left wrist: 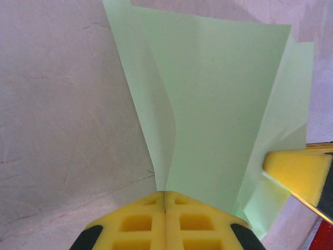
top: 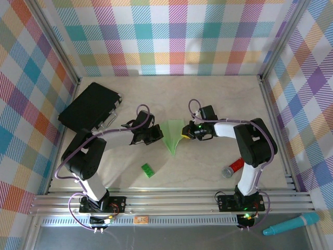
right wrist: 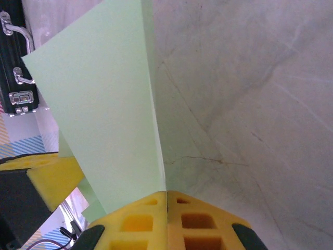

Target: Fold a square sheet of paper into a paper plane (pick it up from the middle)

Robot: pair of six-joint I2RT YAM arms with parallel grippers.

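The robot's two grippers are pinching the paper by its side edges [top: 164,136], so the right gripper should let go and move over to the middle fold [top: 173,148] near the paper's tip before the left gripper opens.
The pale-green sheet of paper [top: 173,136] is folded into a pointed wedge with its tip toward the arms, held up between both grippers at mid-table. My left gripper [top: 156,134] is shut on its left side. In the left wrist view the yellow pads [left wrist: 136,223] of the left gripper [left wrist: 165,194] meet on a thin edge of the paper [left wrist: 218,104], and the right gripper's pad [left wrist: 299,174] shows beyond it. My right gripper [top: 183,133] is shut on the right side. In its wrist view the right gripper [right wrist: 166,194] pinches the paper [right wrist: 104,104] edge.
A black case [top: 89,107] lies at the back left, also seen as the case [right wrist: 13,62] past the paper. A small bright-green brick [top: 148,170] sits near the front. A red and silver cylinder [top: 232,168] lies by the right arm. A teal tool [top: 291,224] rests outside the front rail.
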